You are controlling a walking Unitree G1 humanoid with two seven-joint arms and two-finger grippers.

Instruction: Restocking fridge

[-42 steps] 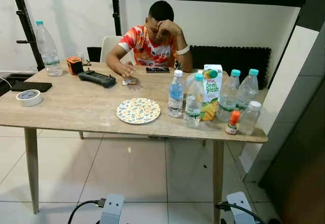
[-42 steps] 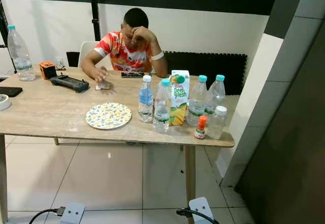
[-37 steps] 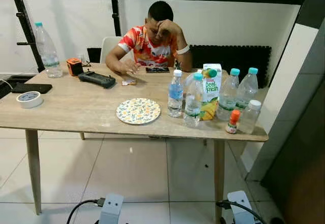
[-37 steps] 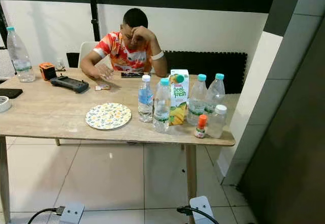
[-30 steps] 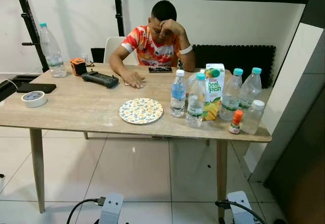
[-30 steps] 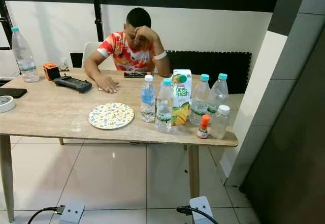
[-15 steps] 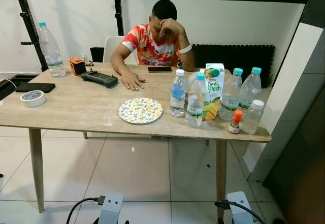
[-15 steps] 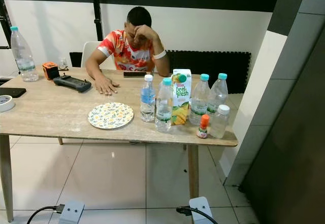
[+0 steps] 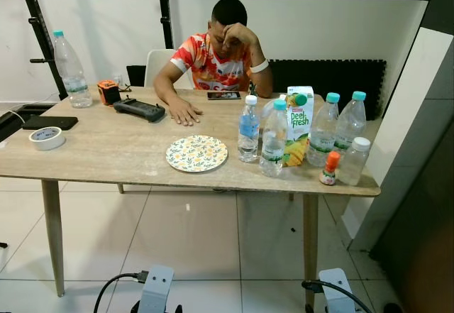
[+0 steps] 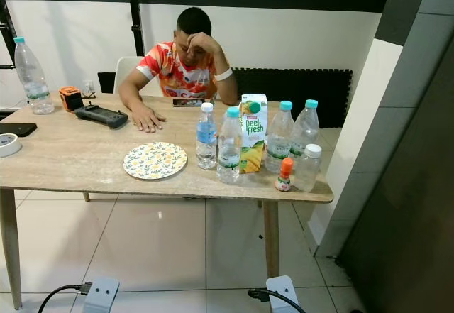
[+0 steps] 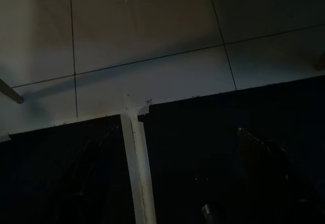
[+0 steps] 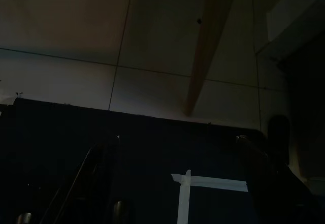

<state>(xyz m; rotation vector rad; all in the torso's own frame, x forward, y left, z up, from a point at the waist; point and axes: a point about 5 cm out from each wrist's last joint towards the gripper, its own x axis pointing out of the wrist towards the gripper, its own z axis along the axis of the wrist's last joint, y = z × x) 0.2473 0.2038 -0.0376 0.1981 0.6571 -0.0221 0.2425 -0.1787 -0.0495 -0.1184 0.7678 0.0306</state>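
A white edge shows from behind the clear water bottle (image 9: 274, 144). I should expect a crumpled white bag next to the juice carton when I lift the bottle.
A green-and-white juice carton (image 9: 299, 125) stands near the right end of the wooden table (image 9: 106, 150). Several clear water bottles surround it, three with teal caps (image 9: 273, 139) and one with a white cap and a blue label (image 9: 247, 130). Near the front right corner are a white-capped bottle (image 9: 353, 162) and a small orange-capped bottle (image 9: 328, 169). Both arms hang low in front of the table, their wrists at the bottom of the eye views. In the dark wrist views my left gripper (image 11: 175, 130) and right gripper (image 12: 175, 140) point at the floor, fingers apart and holding nothing.
A person (image 9: 220, 57) sits behind the table, head on one hand, the other hand flat on the top. A flowered plate (image 9: 196, 153), tape roll (image 9: 47, 137), black controller (image 9: 138, 108) and large bottle (image 9: 69, 68) lie to the left. A dark panel (image 9: 425, 221) rises at right.
The person's hand stopped handling a small item and now lies flat on the table. The view has shifted slightly. The bottles and carton have not moved.
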